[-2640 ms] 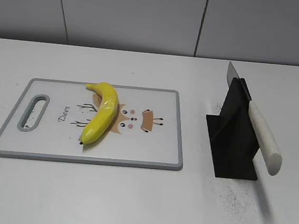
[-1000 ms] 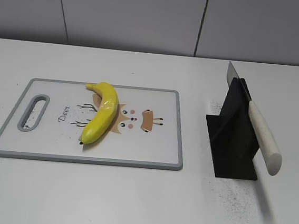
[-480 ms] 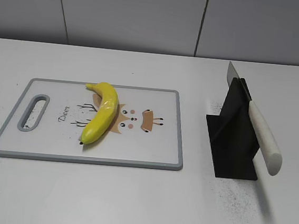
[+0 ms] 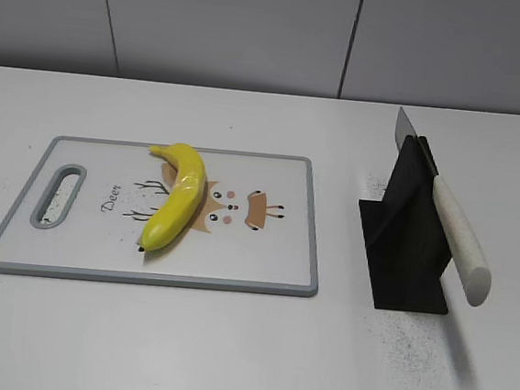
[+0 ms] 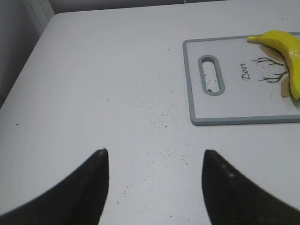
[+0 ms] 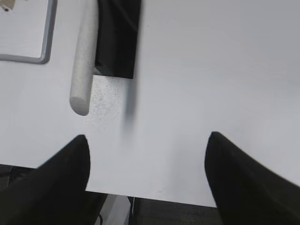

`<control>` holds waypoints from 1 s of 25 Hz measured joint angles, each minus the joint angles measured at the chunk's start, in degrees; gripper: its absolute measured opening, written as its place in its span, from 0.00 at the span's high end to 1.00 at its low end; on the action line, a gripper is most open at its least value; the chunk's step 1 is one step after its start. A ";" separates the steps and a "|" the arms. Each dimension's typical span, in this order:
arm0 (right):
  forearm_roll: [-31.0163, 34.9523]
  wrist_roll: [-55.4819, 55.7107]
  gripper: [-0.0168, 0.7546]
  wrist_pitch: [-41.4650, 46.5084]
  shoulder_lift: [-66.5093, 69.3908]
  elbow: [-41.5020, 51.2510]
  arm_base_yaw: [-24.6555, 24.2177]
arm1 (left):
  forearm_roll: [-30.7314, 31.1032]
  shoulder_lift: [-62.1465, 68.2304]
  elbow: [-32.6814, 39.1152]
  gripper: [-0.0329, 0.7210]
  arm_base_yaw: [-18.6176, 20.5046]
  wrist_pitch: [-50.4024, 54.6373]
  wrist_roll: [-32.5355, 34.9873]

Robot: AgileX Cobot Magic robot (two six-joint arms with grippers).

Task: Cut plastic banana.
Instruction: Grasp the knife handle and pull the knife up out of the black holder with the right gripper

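The knife's white handle sticks out clear of the black stand toward my open fingers, so my right gripper should keep going to the handle (image 4: 459, 234) and close there.
The plastic banana (image 4: 177, 196) is glossy yellow and lies on the white cutting board (image 4: 263, 260), left of the middle; it also shows at the right edge of the left wrist view (image 5: 286, 51). A knife with a white handle (image 4: 459, 237) rests in a black stand (image 4: 403, 236); its handle (image 6: 84, 56) and the stand (image 6: 117, 37) show in the right wrist view. My left gripper (image 5: 153, 157) is open and empty over bare table, left of the board. My right gripper (image 6: 147, 140) is open and empty above the table's front edge, right of the knife. Neither gripper shows in the exterior view.
The board (image 5: 234, 101) has a grey rim, a handle slot (image 4: 57, 196) at its left end and a deer print. Dark specks dot the table near the stand (image 4: 402, 342). A grey wall runs behind the table.
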 joint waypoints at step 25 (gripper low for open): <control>8.98 1.02 0.29 -2.45 38.08 -8.87 3.06 | 0.00 0.00 0.00 0.18 0.00 0.00 0.00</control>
